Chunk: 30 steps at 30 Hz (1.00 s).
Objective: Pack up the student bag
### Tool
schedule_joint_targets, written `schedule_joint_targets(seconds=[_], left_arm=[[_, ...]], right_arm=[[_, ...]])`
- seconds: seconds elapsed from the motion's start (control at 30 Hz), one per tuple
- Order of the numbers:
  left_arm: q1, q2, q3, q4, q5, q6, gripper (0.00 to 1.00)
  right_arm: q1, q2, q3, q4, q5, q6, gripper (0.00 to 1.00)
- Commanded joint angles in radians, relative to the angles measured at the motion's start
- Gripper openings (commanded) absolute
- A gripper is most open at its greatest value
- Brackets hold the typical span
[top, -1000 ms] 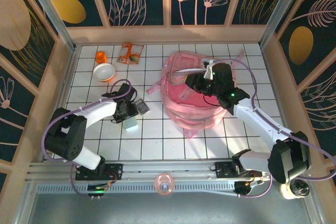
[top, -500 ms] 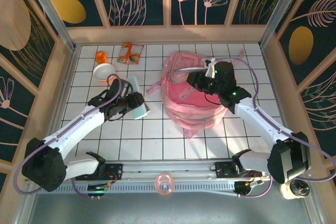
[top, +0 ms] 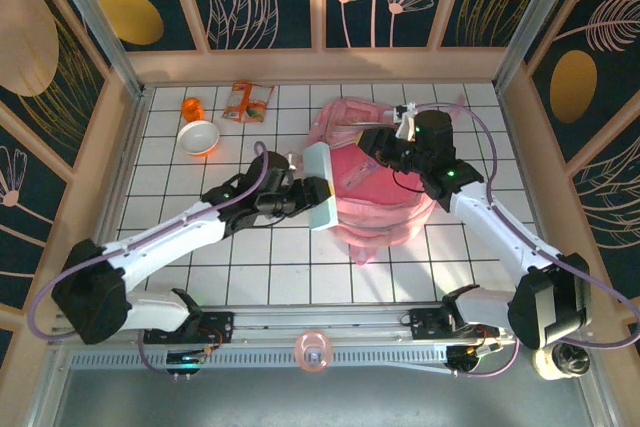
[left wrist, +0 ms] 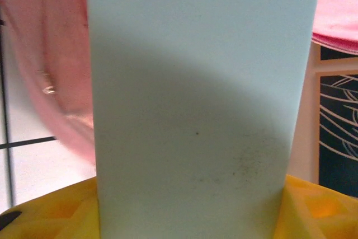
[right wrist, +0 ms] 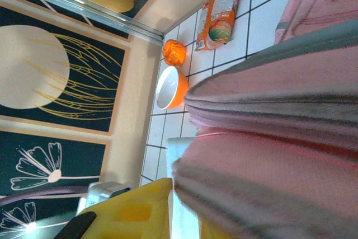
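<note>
The mint-green box is hanging at the student bag's side rim (top: 343, 215), short of the bag's opening, so the robot's left gripper should move the box over the pink opening (top: 364, 177) before letting it down.
The student bag (top: 380, 197), big, pink and soft, lies on the white tiled table right of centre. My right gripper (top: 378, 147) is at its upper rim, shut on a fold of the pink fabric (right wrist: 268, 155) between the yellow fingers (right wrist: 128, 211). My left gripper (top: 306, 197) is shut on a pale mint-green box (top: 320, 187) and holds it upright in the air against the bag's left edge. In the left wrist view the box (left wrist: 201, 110) covers the middle between yellow fingers (left wrist: 50, 211), with the bag (left wrist: 50, 54) behind it.
An orange bowl (top: 198, 136), a small orange object (top: 193, 108) and an orange snack packet (top: 248, 101) lie at the far left of the table. Wooden walls (top: 115, 147) close the table in on three sides. The left arm spans the near-left tiles.
My left arm has lifted the mint-green box off the left tiles and carried it right to the bag's edge. My right gripper shifted slightly back, still gripping the bag.
</note>
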Motion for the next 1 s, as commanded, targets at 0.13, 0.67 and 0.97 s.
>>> schedule_joint_targets(seconds=[0.13, 0.67, 0.97], left_arm=[[-0.02, 0.129, 0.075, 0.096, 0.101, -0.12, 0.52], [-0.074, -0.015, -0.083, 0.059, 0.136, -0.141, 0.51], [-0.074, 0.193, 0.114, 0.135, 0.166, -0.154, 0.52]], right_arm=[[0.01, -0.008, 0.082, 0.096, -0.041, 0.001, 0.18], [-0.016, -0.005, 0.073, 0.131, 0.028, 0.028, 0.17], [-0.003, -0.01, 0.088, 0.138, 0.009, 0.032, 0.17]])
